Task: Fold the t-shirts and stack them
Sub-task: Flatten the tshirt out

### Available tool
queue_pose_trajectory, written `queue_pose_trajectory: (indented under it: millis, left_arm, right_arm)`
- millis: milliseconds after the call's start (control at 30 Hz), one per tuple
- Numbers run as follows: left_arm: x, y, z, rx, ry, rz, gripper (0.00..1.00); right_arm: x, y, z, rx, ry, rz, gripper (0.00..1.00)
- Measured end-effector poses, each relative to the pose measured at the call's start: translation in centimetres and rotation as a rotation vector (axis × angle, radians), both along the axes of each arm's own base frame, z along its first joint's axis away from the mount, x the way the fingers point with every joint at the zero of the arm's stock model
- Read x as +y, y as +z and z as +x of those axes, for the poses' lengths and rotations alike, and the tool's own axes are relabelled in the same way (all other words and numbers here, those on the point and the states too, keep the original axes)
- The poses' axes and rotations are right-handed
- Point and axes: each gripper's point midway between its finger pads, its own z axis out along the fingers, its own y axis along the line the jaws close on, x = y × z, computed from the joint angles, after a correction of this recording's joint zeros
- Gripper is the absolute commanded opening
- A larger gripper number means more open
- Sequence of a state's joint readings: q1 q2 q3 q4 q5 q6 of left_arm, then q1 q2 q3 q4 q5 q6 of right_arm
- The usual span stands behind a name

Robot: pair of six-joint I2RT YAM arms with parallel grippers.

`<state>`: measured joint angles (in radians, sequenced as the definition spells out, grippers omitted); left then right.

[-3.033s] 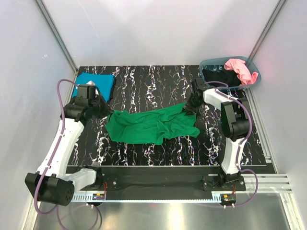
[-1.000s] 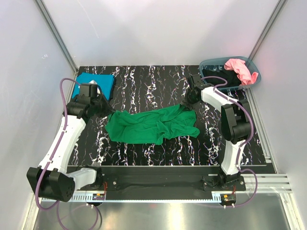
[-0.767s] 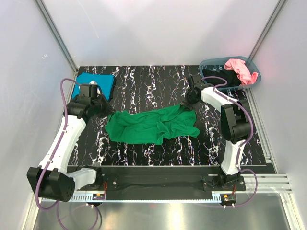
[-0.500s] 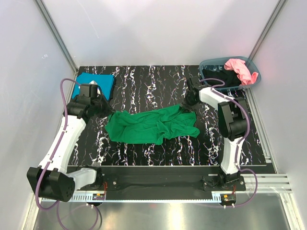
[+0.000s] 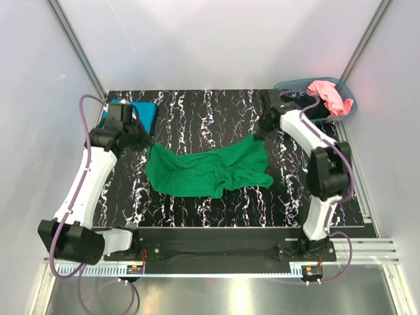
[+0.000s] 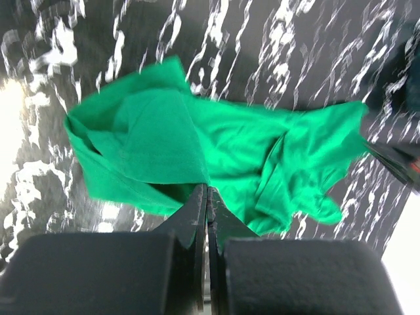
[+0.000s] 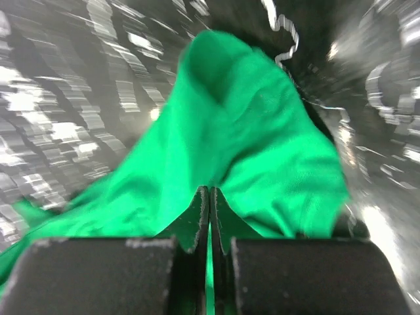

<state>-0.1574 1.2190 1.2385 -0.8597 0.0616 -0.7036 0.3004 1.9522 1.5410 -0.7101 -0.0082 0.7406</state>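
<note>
The green t-shirt bunches at its near middle, so next my right gripper draws its held corner back toward the table's near edge to stretch the folds flat.
The bright green t-shirt lies crumpled across the middle of the black marbled table. My left gripper is shut on its left edge, with cloth pinched at the fingertips in the left wrist view. My right gripper is shut on its far right corner, lifted a little, as the right wrist view shows. The green t-shirt shows in both wrist views, with much bare table around it. A folded teal blue t-shirt lies at the far left. A pink t-shirt and a black t-shirt sit in the basket.
The grey-blue oval basket stands at the table's far right corner. White walls with metal rails close in the table on three sides. The arm bases sit at the near edge.
Both grippers have moved toward the far side of the table, pulling the green t-shirt's top edge with them. The shirt's right corner is drawn up and back.
</note>
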Motion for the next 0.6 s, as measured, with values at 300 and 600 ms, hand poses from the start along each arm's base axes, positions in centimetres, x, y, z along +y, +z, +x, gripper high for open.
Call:
queue_pose_trajectory:
  millis: [300, 600]
  left_arm:
    - [1.7, 9.6, 2.7, -0.241, 0.057, 0.070, 0.00]
    - [1.3, 7.6, -3.9, -0.267, 0.024, -0.013, 0.00]
  right_arm:
    - [-12.2, 26.8, -2.0, -0.532, -0.254, -0.044, 0.00]
    - [-16.1, 32.6, -12.9, -0.620, -0.319, -0.139, 0.00]
